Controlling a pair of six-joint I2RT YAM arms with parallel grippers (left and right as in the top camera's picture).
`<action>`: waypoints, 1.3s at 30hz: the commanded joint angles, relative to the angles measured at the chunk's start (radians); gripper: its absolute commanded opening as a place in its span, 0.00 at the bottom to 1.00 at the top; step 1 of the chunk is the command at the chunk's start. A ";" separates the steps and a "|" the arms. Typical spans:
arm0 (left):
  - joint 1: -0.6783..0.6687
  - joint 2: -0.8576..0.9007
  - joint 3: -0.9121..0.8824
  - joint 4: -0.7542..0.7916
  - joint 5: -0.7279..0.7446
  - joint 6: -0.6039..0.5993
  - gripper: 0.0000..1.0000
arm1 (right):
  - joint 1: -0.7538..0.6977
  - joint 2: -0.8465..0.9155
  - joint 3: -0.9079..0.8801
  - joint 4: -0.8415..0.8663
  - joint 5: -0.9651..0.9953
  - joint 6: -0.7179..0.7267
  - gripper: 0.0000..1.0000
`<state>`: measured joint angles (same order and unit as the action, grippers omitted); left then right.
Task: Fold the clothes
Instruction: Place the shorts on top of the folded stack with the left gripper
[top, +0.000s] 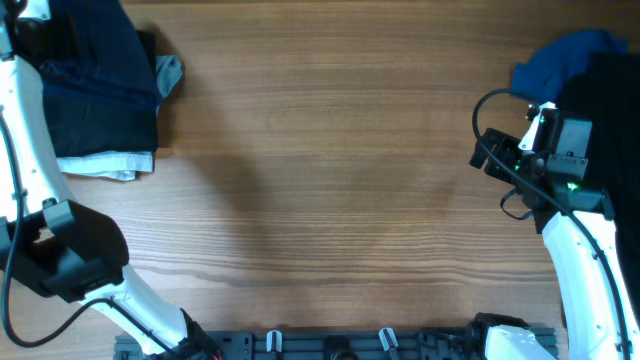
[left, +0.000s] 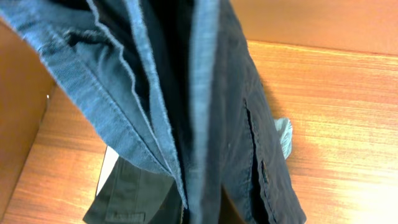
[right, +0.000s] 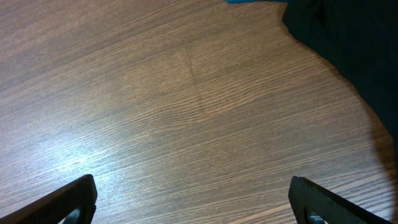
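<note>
The dark blue denim shorts (top: 112, 70) are hanging at a slant over the far half of the stack. My left gripper should swing them out first and then lay them flat across the folded black garment (top: 105, 130).
Dark blue denim shorts (left: 205, 106) hang close in front of the left wrist camera, raised above a folded black garment (left: 127, 193) and a white one (left: 107, 163). My left gripper's fingers are hidden by the denim, which rises from where the jaws sit. In the overhead view the shorts (top: 95, 55) lie over the stack at the top left. My right gripper (right: 202, 208) is open and empty above bare wood; it also shows in the overhead view (top: 497, 155).
A white garment (top: 108, 165) and a grey one (top: 168, 72) stick out of the left stack. A bright blue garment (top: 560, 58) and a black one (top: 612, 100) are heaped at the right edge, with the black one also in the right wrist view (right: 354, 43).
</note>
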<state>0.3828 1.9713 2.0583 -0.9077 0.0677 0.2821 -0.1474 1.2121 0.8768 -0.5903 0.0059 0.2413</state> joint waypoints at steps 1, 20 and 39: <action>0.015 -0.005 0.031 -0.002 0.055 0.002 0.04 | -0.004 0.004 0.002 0.002 0.024 0.004 1.00; 0.042 0.058 0.030 0.011 0.380 0.413 0.04 | -0.004 0.004 0.002 0.002 0.024 0.004 1.00; 0.048 -0.051 0.034 -0.008 0.619 0.263 0.04 | -0.004 0.004 0.002 0.002 0.024 0.004 1.00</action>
<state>0.4236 1.9388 2.0602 -0.9199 0.6380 0.5327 -0.1474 1.2121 0.8768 -0.5903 0.0059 0.2413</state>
